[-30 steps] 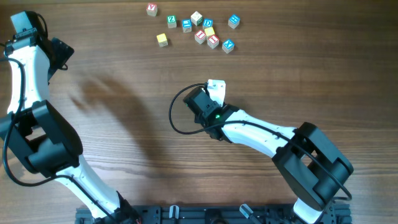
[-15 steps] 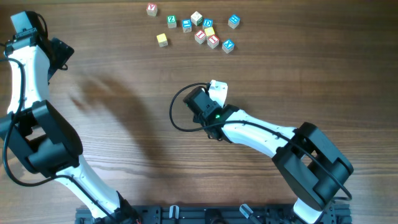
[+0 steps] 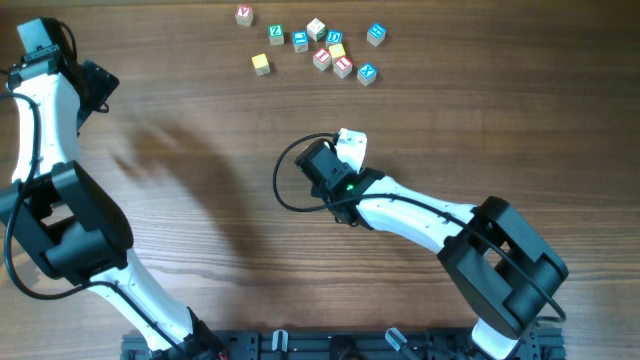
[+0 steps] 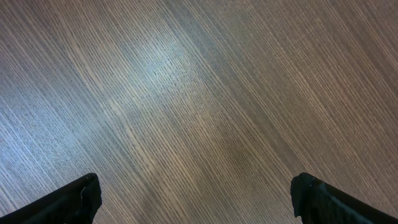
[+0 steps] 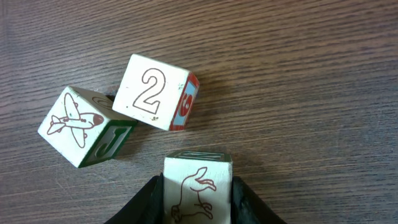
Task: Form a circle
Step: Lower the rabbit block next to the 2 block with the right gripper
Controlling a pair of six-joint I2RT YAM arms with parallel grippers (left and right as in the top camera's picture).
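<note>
My right gripper is about to open, because a gap separates the rabbit cube from the white cube beyond. It should then push gently with closed fingers from inside the curve.
My right gripper is shut on a white cube with a red rabbit outline; its black jaws press both side faces. Just beyond it on the wood lie a white cube marked "2" and a cube with an airplane picture and a green "J", the two touching at a corner. In the overhead view the right gripper sits mid-table. At the back lies a loose curved group of several letter cubes, including a blue "X" cube and a red one. My left gripper stands wide open over bare wood.
The left arm reaches along the far left edge of the table. A lone yellow cube and another cube sit left of the group. A black cable loops beside the right wrist.
The right gripper's tip has stayed in place with the cube. The left arm and the cubes at the back have not moved.
</note>
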